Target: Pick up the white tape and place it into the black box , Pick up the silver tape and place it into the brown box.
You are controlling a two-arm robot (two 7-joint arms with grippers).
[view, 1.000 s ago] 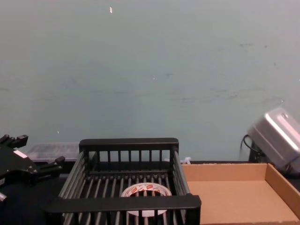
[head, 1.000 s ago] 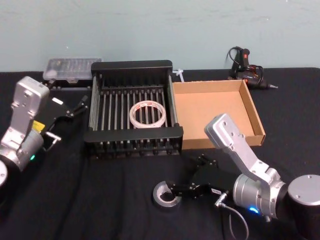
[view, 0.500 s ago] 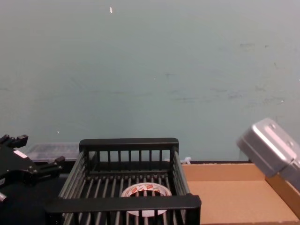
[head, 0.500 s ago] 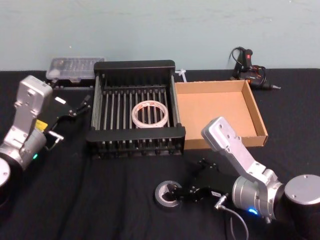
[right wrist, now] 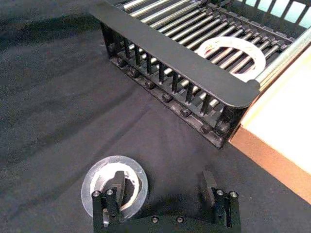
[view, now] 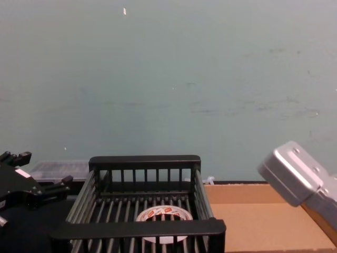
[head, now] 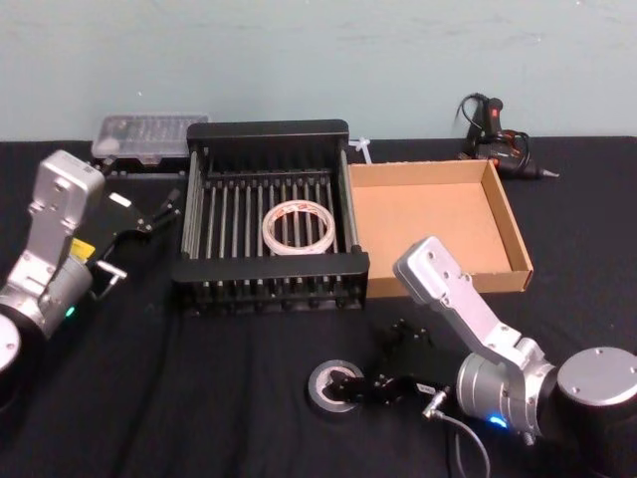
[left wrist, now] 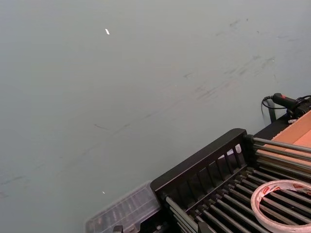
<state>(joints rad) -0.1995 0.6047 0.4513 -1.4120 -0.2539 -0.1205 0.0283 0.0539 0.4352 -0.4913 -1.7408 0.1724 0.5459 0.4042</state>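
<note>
My right gripper will have the silver tape point(right wrist: 90, 183) hanging tilted off one side of it when I lift the tape, because one finger is inside the core point(right wrist: 118, 186).
The silver tape point(head: 333, 385) lies flat on the black table in front of the black box point(head: 267, 271). My right gripper point(head: 373, 360) is low over it and open. In the right wrist view one finger point(right wrist: 117, 185) stands inside the core of the silver tape point(right wrist: 97, 180), and the other finger point(right wrist: 209, 183) is well off to the side. The white tape point(head: 298, 226) lies on the slatted floor of the black box. The brown box point(head: 430, 221) sits against the black box's right side. My left gripper point(head: 159, 211) hangs open left of the black box.
A clear plastic case point(head: 147, 136) lies behind the black box's left corner. A glue gun point(head: 495, 139) with its cable sits behind the brown box. Black cloth covers the table, with open room in front of the boxes.
My right arm has sunk lower and drawn slightly nearer over the silver tape. The tape, the boxes and the left arm have stayed put.
</note>
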